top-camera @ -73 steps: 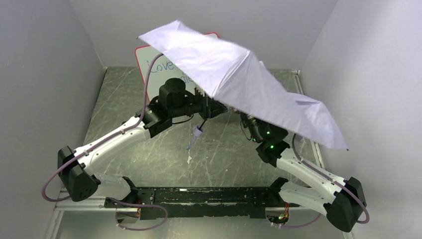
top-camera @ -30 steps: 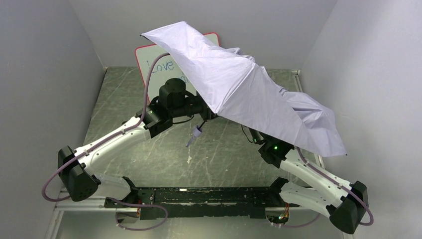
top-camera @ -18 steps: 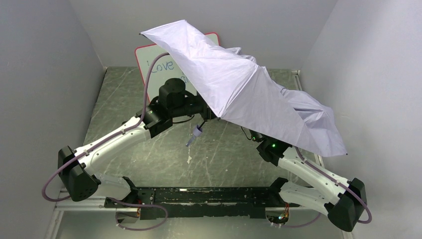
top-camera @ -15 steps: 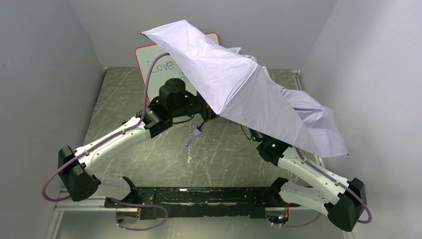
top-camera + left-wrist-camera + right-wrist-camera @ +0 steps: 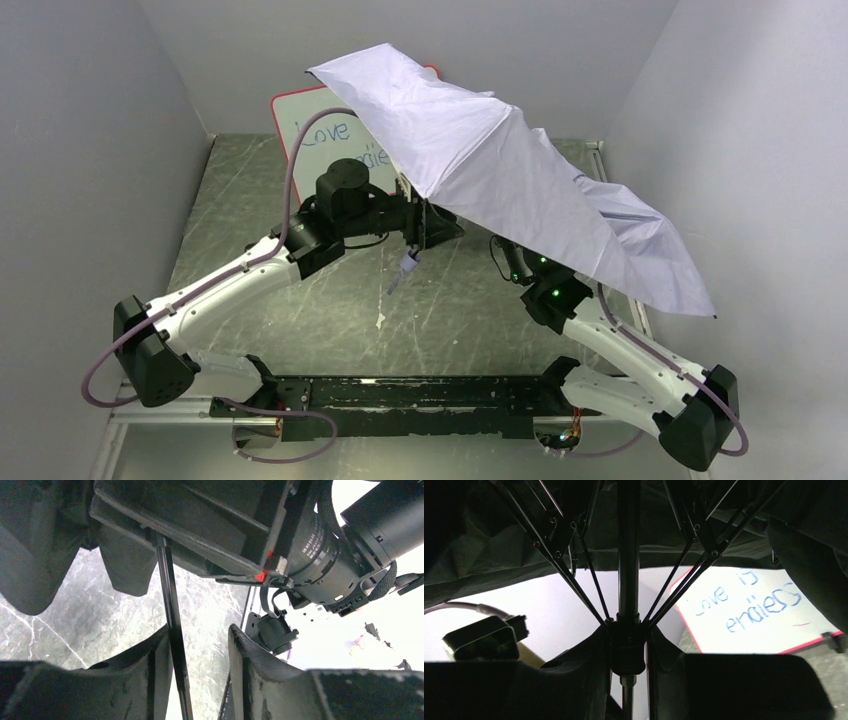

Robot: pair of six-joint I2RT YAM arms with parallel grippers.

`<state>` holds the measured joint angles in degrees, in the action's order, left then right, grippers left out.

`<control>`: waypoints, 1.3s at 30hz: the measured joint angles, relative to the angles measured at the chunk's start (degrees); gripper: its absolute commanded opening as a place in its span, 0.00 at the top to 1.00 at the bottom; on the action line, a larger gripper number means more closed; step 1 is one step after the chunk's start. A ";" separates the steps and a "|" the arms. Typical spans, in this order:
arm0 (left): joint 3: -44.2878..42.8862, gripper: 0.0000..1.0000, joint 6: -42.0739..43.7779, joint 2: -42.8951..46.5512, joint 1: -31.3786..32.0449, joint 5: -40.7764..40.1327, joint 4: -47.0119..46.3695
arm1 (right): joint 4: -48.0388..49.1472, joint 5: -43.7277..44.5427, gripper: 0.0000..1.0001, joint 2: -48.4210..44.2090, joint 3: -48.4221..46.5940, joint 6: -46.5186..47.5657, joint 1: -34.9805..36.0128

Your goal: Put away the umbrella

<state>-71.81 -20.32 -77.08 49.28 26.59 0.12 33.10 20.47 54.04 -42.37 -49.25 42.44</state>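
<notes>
The umbrella's thin black shaft [image 5: 169, 590] is between my left gripper's fingers, above the umbrella's small handle [image 5: 408, 263], so next my left gripper should close on the shaft, and only after that will it grab the handle.
The umbrella [image 5: 500, 190] hangs open over the table's right half, its pale lavender canopy tilted down to the right. My left gripper [image 5: 428, 226] sits under the canopy's near edge. In the left wrist view it [image 5: 199, 630] stands open, and the thin black shaft [image 5: 169, 605] rests against the left finger with a gap to the right one. The small handle [image 5: 406, 268] dangles below. The canopy hides my right gripper in the top view. In the right wrist view it [image 5: 628, 632] is shut round the black runner [image 5: 627, 652], where the ribs meet the shaft.
A red-framed whiteboard [image 5: 330, 135] with blue writing leans at the back, also seen in the right wrist view [image 5: 749, 610]. Grey walls close in on both sides and behind. The scratched green table [image 5: 300, 310] lies below, with the arm bases on a black rail [image 5: 400, 395].
My left gripper has opened off the shaft and shifted slightly right. The canopy has swung right and lower at its right tip. My right gripper's jaws have closed in on the runner.
</notes>
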 measured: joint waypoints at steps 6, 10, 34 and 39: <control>0.63 0.51 1.36 1.20 0.00 0.96 0.92 | -3.63 2.03 1.00 -2.51 -0.31 3.63 -0.96; 0.74 0.53 2.29 1.31 0.02 1.90 2.43 | -4.90 2.47 1.00 -3.63 -0.74 5.68 -1.42; 0.94 0.76 4.11 -0.28 0.02 5.77 5.75 | -6.64 2.01 1.00 -5.42 -0.74 8.17 -1.62; 1.46 0.87 4.13 -0.31 0.02 6.01 5.79 | -6.64 1.84 1.00 -5.42 -0.74 8.17 -1.62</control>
<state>-70.35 -16.19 -77.38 49.30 32.60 5.91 26.46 22.31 48.62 -43.11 -41.08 40.82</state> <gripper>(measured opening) 0.195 0.274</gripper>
